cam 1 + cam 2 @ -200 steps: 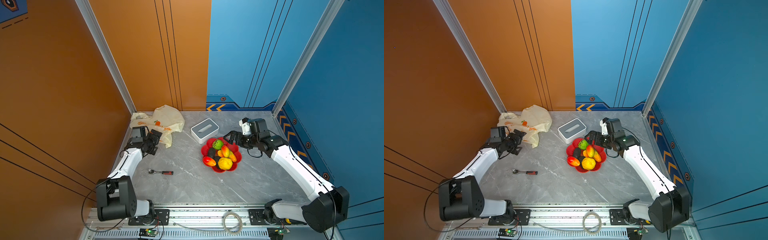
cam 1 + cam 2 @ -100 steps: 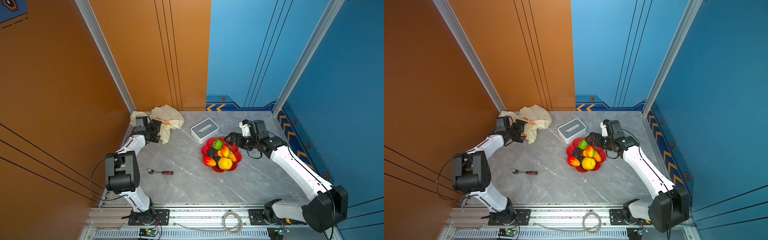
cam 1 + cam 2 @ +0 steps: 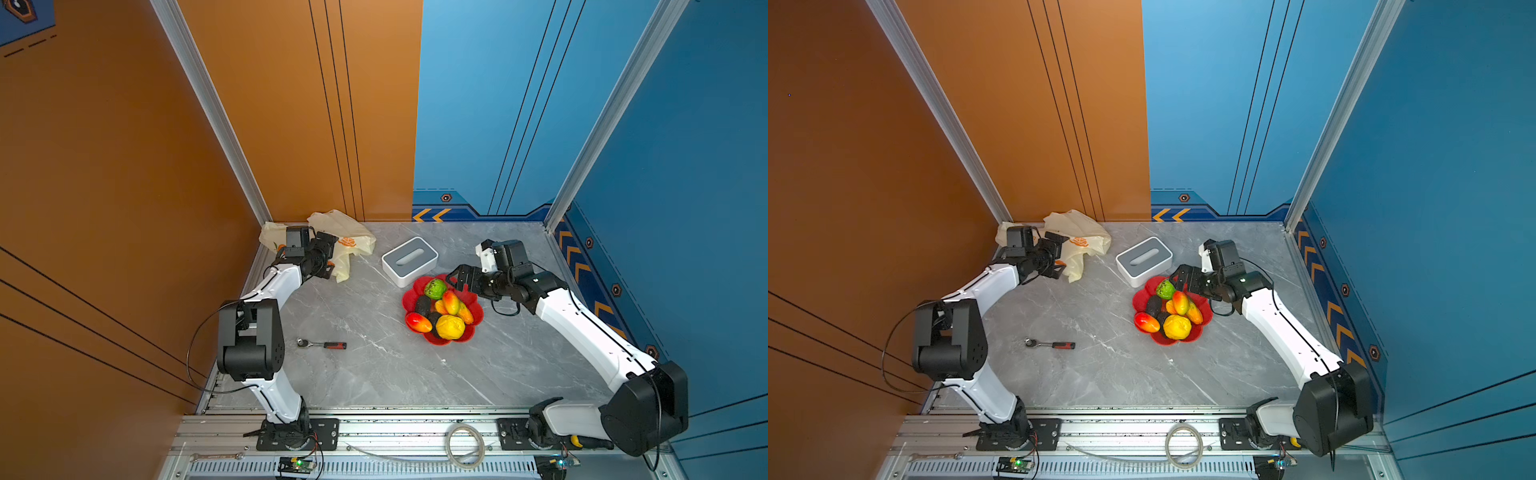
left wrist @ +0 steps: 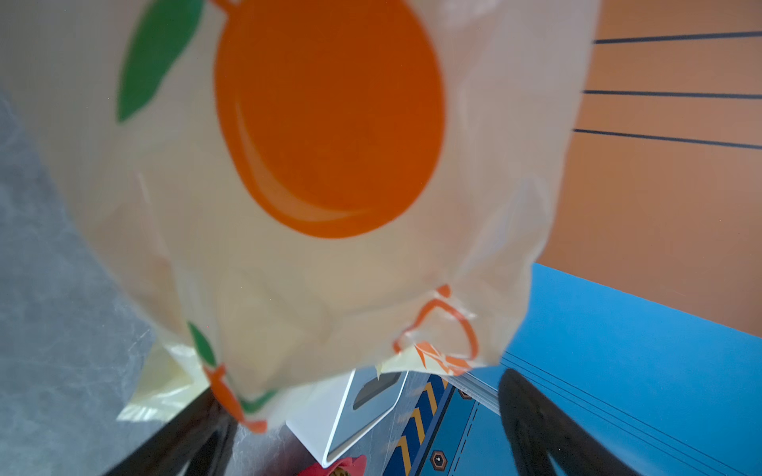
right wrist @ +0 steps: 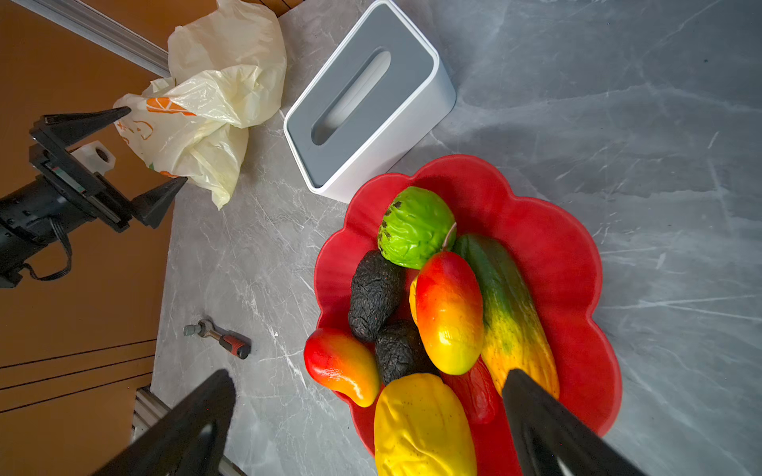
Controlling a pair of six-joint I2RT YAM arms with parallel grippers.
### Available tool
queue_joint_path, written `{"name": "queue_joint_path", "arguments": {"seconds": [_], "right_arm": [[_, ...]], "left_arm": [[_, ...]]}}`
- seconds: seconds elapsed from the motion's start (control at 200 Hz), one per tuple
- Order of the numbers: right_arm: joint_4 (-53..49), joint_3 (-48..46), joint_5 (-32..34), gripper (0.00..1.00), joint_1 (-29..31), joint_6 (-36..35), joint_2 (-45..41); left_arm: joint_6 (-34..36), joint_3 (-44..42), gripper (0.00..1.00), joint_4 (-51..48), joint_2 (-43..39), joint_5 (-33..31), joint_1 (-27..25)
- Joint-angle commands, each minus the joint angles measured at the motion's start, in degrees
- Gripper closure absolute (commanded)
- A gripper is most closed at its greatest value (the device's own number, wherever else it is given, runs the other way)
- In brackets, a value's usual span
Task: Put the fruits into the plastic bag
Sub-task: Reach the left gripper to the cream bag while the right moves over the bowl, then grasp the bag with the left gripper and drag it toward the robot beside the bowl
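Observation:
The plastic bag (image 3: 348, 240) is crumpled up in the back corner, a long way from the dish, so my left gripper should pull it forward and spread it out next to the dish (image 3: 382, 329).
Several toy fruits lie piled in a red flower-shaped dish (image 3: 476, 316): a green round one (image 3: 435, 288) (image 5: 414, 226), a yellow one (image 3: 449, 326) (image 5: 420, 428), red-orange oblong ones (image 3: 418, 322) (image 5: 449, 313) and two rough blackish ones (image 5: 373, 292). My right gripper (image 3: 455, 280) (image 3: 1179, 278) (image 5: 367, 375) hovers open over the dish's far rim beside the green fruit, holding nothing. The crumpled cream plastic bag (image 3: 345, 232) (image 3: 1079, 232) (image 5: 214, 107) lies in the back left corner. My left gripper (image 3: 328, 255) (image 3: 1061, 253) (image 4: 361, 385) stands open right against the bag (image 4: 330, 268), which fills the left wrist view.
A white-grey box with a slot (image 3: 409, 259) (image 5: 363, 99) stands between bag and dish. A small ratchet with a red handle (image 3: 322, 344) (image 5: 218, 338) lies on the grey table toward the front left. Orange and blue walls close in the back and sides.
The left arm has swung back toward the corner, bringing its open gripper up to the bag. The right gripper has edged slightly closer over the dish.

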Motion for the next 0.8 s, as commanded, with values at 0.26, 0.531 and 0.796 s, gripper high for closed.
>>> {"name": "queue_joint_path", "arguments": {"seconds": [0.26,0.531,0.796], "right_arm": [[4.10,-0.93,0.44,0.00,2.50,2.02,2.99],[3.35,-1.87,1.84,0.00,3.06,1.41,0.72],[2.87,-3.28,2.33,0.00,2.53,1.32,-1.34]], "left_arm": [[0.51,-5.08,0.02,-2.62,-13.17,-3.52,-2.10],[-0.35,-0.58,0.02,-3.18,-5.18,-1.90,-2.27],[-1.69,3.70,0.09,-0.87,4.12,-1.94,-1.78]]}}
